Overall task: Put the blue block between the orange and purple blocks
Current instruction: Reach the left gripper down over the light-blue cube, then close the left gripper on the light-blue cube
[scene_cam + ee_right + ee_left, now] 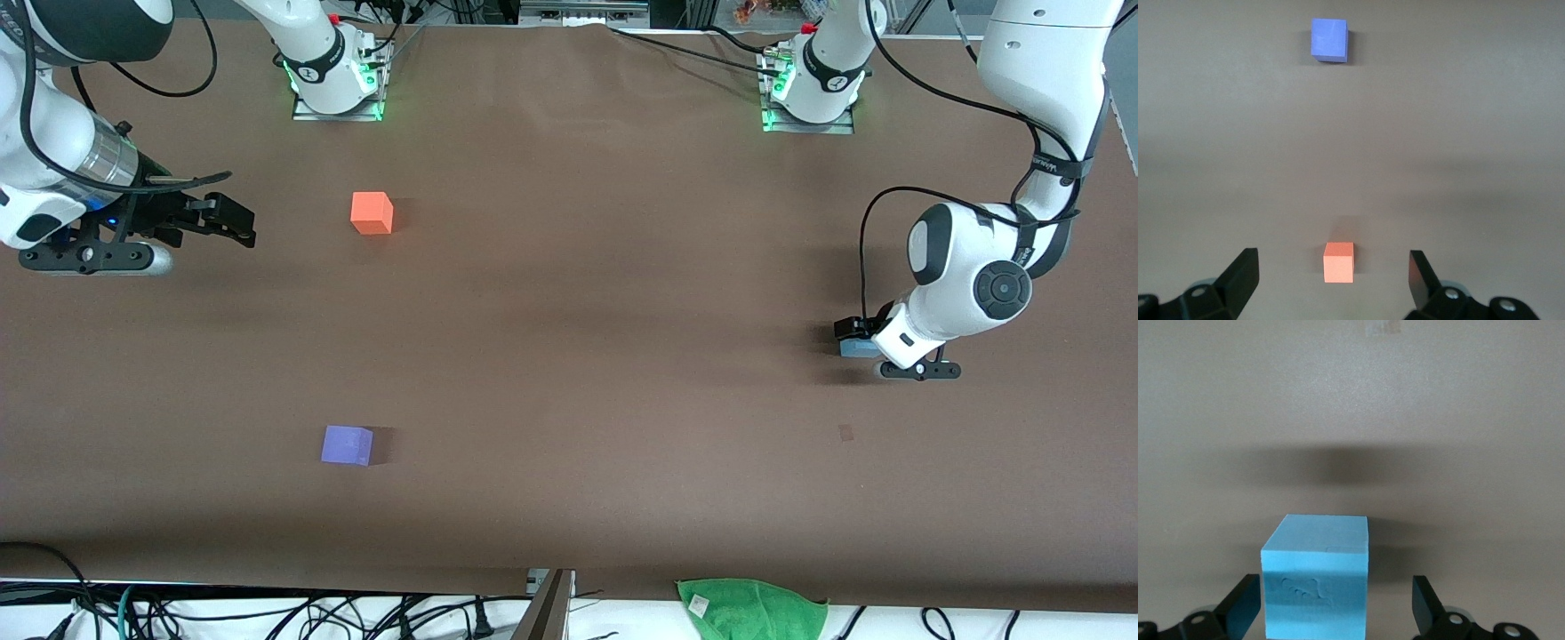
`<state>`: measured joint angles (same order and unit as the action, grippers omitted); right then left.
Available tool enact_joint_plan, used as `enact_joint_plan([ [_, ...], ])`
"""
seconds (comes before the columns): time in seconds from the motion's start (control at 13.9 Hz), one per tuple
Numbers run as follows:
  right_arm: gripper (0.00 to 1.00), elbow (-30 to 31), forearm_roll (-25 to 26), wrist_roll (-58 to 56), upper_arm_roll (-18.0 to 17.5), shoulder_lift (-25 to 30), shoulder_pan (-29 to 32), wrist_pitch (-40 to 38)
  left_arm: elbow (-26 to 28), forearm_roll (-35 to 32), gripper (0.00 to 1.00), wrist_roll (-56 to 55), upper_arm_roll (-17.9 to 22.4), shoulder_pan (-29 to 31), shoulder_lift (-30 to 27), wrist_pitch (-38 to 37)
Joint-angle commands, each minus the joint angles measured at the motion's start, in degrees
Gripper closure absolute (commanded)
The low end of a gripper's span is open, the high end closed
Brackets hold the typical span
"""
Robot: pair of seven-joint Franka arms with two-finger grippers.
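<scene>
One side of the blue block shows dents and a crease, so the blue block will pinch in between the fingers of the robot's left gripper when the robot lifts it.
The blue block rests on the brown table near the left arm's end. My left gripper is lowered around it and open. In the left wrist view the blue block stands between the fingers, close to one and with a clear gap to the other. The orange block sits toward the right arm's end, and the purple block lies nearer to the front camera than it. My right gripper hovers open and empty beside the orange block; the purple block shows too.
A green cloth lies at the table's edge nearest the front camera. A small dark mark is on the table near the left arm. Cables run along the table's edges.
</scene>
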<state>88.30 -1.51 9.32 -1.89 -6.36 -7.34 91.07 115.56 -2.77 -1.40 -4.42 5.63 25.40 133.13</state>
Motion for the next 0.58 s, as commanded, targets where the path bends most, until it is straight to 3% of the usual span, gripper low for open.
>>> enact_joint_plan([
  [0.0, 0.01, -0.23, -0.86, -0.17, -0.13, 0.39, 0.13, 0.16, 1.33, -1.63, 0.00, 0.79, -0.06, 0.96, -1.06, 0.90],
  [0.22, 0.01, -0.24, -0.86, -0.17, -0.22, 0.39, 0.13, 0.07, 1.42, -1.63, 0.00, 0.79, -0.15, 1.75, 0.00, 0.90],
  [0.29, 0.01, -0.24, -0.86, -0.17, -0.22, 0.39, 0.13, 0.07, 1.42, -1.63, 0.10, 0.79, -0.15, 1.84, 0.17, 0.90],
  [0.5, 0.01, -0.24, -0.86, -0.17, -0.22, 0.39, 0.13, 0.16, 1.86, -1.63, 0.58, 0.88, -0.24, 1.84, 0.96, 0.73],
])
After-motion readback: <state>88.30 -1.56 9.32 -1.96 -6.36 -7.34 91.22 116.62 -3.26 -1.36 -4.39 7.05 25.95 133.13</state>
